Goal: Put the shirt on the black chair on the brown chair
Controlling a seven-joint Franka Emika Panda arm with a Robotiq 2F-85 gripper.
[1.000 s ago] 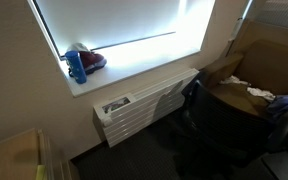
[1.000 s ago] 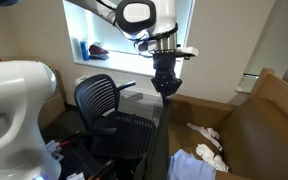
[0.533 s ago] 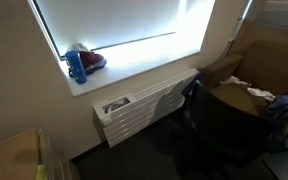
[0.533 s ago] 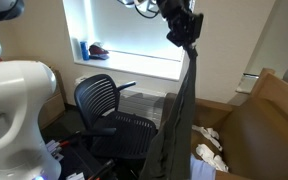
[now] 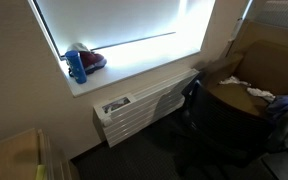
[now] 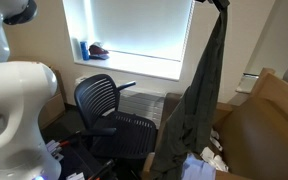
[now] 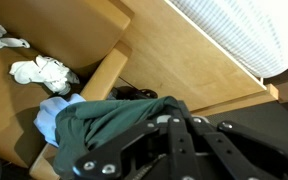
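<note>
The dark green shirt's lower end (image 6: 174,158) is hanging over the brown chair's front edge, so my gripper should swing the shirt farther over the seat (image 6: 220,130) before it lets go.
A dark green shirt (image 6: 199,95) hangs full length from my gripper (image 6: 219,4) at the top edge of an exterior view, between the black mesh chair (image 6: 102,100) and the brown chair (image 6: 259,120). Its lower end reaches down near the brown chair's seat. In the wrist view my gripper (image 7: 169,135) is shut on the green shirt (image 7: 109,120), which bunches below the fingers above the brown chair (image 7: 74,30). The black chair (image 5: 194,95) shows dimly in an exterior view.
White and light-blue clothes (image 7: 44,72) lie on the brown chair's seat. A white radiator (image 5: 144,105) stands under the bright window. A blue bottle (image 5: 76,66) and a red item stand on the sill. A white robot body (image 6: 14,110) fills the near left.
My gripper has risen and moved toward the brown chair, lifting the shirt until it hangs free at full length.
</note>
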